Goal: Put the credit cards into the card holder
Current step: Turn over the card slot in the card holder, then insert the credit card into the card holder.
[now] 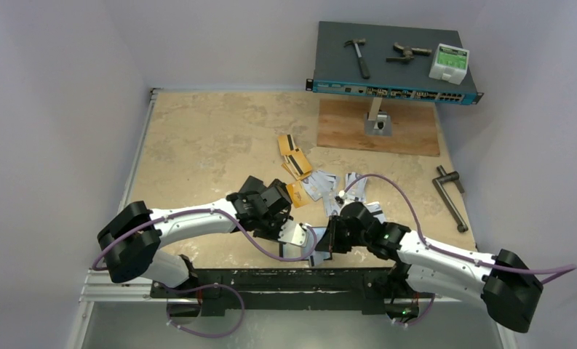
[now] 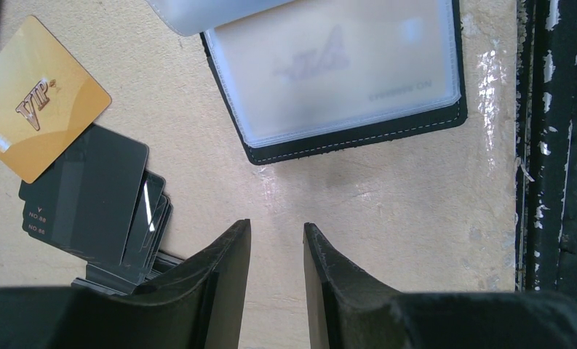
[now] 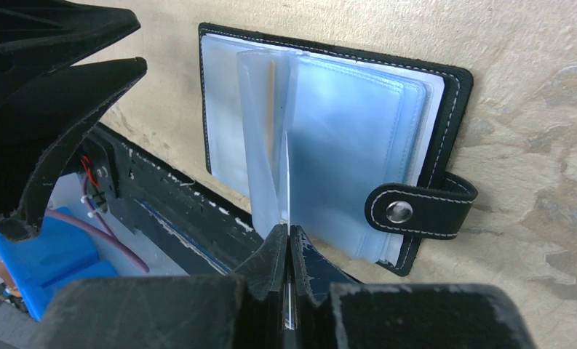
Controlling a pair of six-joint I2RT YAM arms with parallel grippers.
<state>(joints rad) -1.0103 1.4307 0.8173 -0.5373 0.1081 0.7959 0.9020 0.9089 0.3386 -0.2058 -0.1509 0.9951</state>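
Observation:
I should first pinch the holder's black edge with my left gripper, because the card holder lies loose while the card in my right gripper meets a raised sleeve.
The black card holder lies open near the table's front edge, its clear sleeves fanned up. It also shows in the left wrist view and the right wrist view, with its snap tab on the right. My right gripper is shut on a thin card held edge-on, whose far end is among the sleeves; the top view shows this gripper right of the holder. My left gripper is open and empty just short of the holder. A gold VIP card and a dark stack of cards lie left of it.
Orange cards and silver cards lie scattered mid-table behind the arms. A network switch bearing tools and a wooden board stand at the back right. A black handle tool lies at the right. A black rail runs along the front edge.

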